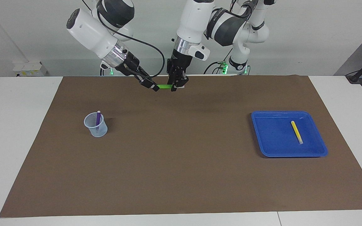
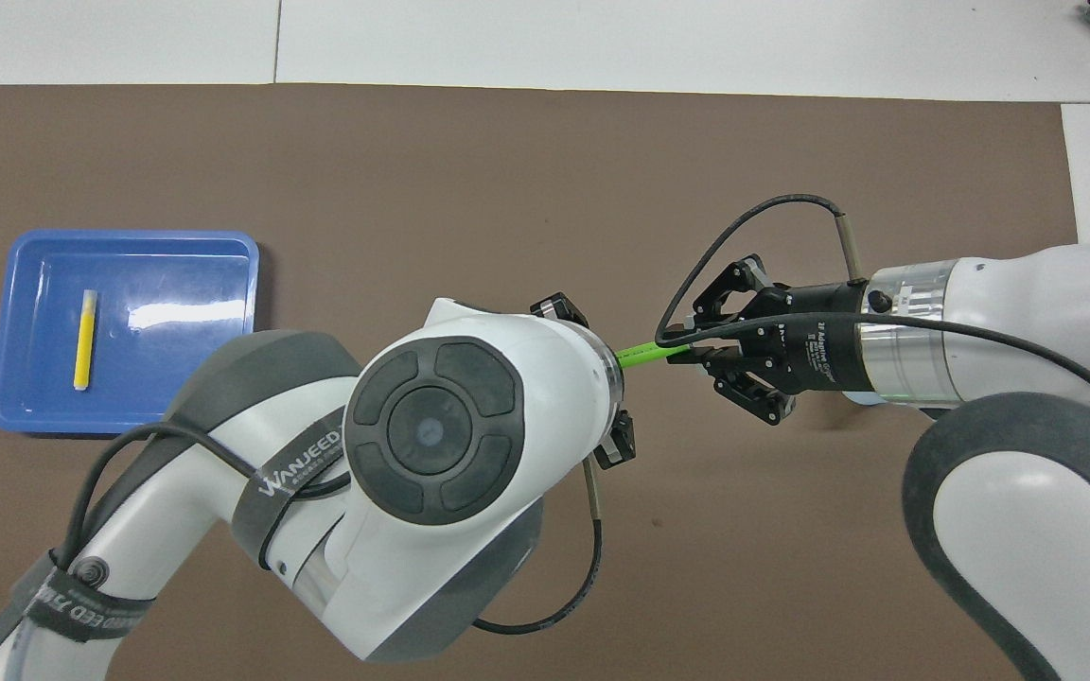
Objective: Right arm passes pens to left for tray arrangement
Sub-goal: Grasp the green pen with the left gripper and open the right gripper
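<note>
My right gripper needs to open first, because both grippers are holding the green pen [image 2: 651,354]. My left gripper will then put the pen next to the yellow pen in the blue tray.
A bright green pen [image 1: 164,86] [image 2: 649,352] hangs level in the air over the middle of the mat, held at both ends. My right gripper [image 1: 155,88] [image 2: 692,350] is shut on one end. My left gripper [image 1: 174,88] points down and has closed on the other end; in the overhead view its own wrist hides its fingertips. A yellow pen [image 1: 296,131] [image 2: 83,339] lies in the blue tray [image 1: 269,147] [image 2: 176,378] toward the left arm's end. A purple pen [image 1: 98,118] stands in a small pale cup [image 1: 96,128].
A brown mat [image 1: 181,163] covers most of the white table. The pale cup stands toward the right arm's end of the mat. The right arm's black cable loops above the held pen.
</note>
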You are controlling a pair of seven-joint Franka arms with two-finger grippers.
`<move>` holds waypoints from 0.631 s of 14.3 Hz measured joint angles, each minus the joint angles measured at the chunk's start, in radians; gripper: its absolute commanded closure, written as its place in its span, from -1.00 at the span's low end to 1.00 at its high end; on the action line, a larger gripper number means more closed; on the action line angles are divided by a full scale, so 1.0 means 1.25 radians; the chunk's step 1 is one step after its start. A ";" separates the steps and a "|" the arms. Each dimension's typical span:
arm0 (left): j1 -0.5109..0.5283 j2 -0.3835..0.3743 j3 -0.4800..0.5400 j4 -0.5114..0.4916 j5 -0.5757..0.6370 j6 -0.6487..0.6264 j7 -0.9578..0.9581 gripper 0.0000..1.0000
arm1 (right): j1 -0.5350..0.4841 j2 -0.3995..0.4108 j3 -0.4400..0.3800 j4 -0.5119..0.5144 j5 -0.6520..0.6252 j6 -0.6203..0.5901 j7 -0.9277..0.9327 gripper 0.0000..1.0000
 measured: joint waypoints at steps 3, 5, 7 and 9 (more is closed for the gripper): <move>-0.010 0.003 0.001 0.012 0.027 -0.013 0.013 1.00 | -0.001 -0.002 -0.002 0.000 0.000 -0.009 -0.003 1.00; -0.018 0.003 0.001 0.014 0.043 -0.014 0.012 1.00 | -0.001 -0.003 -0.004 -0.002 0.000 -0.013 -0.003 1.00; -0.020 0.003 0.002 0.014 0.045 -0.014 0.012 1.00 | -0.001 -0.004 -0.004 -0.003 0.000 -0.013 -0.003 1.00; -0.021 0.003 0.003 0.014 0.046 -0.014 0.012 1.00 | -0.001 -0.004 -0.004 -0.003 0.000 -0.013 -0.003 1.00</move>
